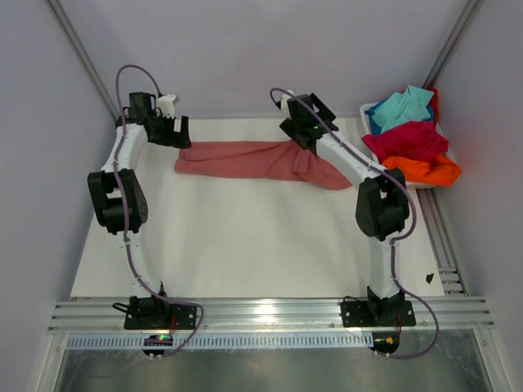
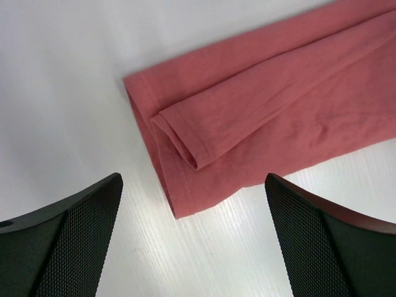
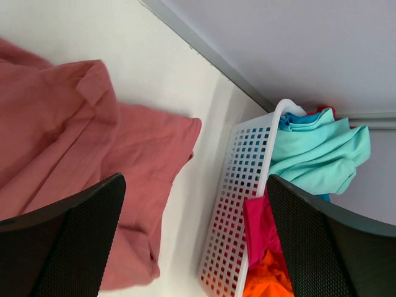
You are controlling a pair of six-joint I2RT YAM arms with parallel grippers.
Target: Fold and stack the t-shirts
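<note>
I should keep the hem end (image 1: 188, 165) still with my left gripper while my right gripper straightens it, because the pink t-shirt's end (image 1: 325, 173) near the tub lies bunched and slanted.
A dusty salmon-pink t-shirt (image 1: 245, 160) lies folded into a long strip across the far part of the table; its left end (image 2: 260, 117) shows a doubled hem, its right end (image 3: 68, 154) is bunched. My left gripper (image 1: 181, 131) hangs open just past the strip's left end, nothing between its fingers (image 2: 74, 241). Over the right end, my right gripper (image 1: 298, 131) is open too, its fingers (image 3: 68, 247) empty. Turquoise (image 1: 402, 106), crimson (image 1: 409, 140) and orange (image 1: 425, 170) t-shirts are heaped in the tub at the back right.
The white perforated tub (image 3: 244, 204) stands against the right wall, close to the pink shirt's right end. Grey walls enclose the table on three sides. A small dark scrap (image 1: 429, 278) lies by the right rail.
</note>
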